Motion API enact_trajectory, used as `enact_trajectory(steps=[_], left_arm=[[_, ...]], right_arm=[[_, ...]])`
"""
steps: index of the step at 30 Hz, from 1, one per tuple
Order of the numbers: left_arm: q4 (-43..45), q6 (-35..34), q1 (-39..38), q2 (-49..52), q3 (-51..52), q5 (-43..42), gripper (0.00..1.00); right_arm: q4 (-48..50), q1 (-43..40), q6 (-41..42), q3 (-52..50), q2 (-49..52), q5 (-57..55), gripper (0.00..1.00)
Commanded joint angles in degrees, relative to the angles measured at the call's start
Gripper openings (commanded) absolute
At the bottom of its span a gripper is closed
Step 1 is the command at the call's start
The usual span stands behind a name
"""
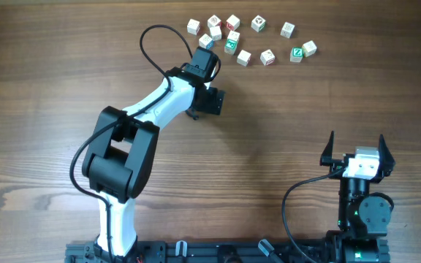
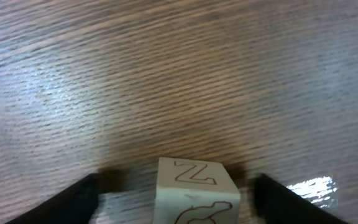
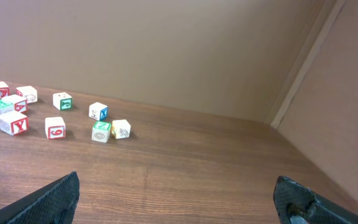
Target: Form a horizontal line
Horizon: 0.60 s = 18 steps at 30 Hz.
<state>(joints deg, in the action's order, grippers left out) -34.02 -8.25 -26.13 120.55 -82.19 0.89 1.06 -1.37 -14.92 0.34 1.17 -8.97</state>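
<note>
My left gripper should close on the cream Z cube (image 2: 196, 185) and turn it straight with the table's wood grain (image 2: 179, 99) before it backs away, because the cube sits crooked to the grain.
My left gripper (image 1: 205, 45) reaches to a lone cube in front of the cluster of small letter cubes (image 1: 233, 35) at the far middle of the table. In the left wrist view it (image 2: 176, 193) is open, with a cream cube (image 2: 194, 190) marked with a red-outlined Z between its fingers, a gap on each side. That cube (image 1: 205, 40) sits in front of the cluster, with no other cube next to it. No straight row of three touching cubes shows; the cubes lie loosely. My right gripper (image 1: 357, 142) is open and empty near the front right, also in the right wrist view (image 3: 179, 199).
More cubes spread to the right: a green Z cube (image 1: 296, 53) touches a cream cube (image 1: 309, 48), also seen from the right wrist (image 3: 101, 131). Single cubes (image 1: 267, 57) lie between. A tan wall (image 3: 166, 50) stands behind the table.
</note>
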Motion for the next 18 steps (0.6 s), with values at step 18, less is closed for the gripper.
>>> enact_trajectory(steps=[18], left_arm=[[1.64,-13.33,-5.20,2.58,0.50,3.32,0.37]], right_arm=[[0.15,0.22,-0.50,-0.04,-0.20,0.92,1.00]])
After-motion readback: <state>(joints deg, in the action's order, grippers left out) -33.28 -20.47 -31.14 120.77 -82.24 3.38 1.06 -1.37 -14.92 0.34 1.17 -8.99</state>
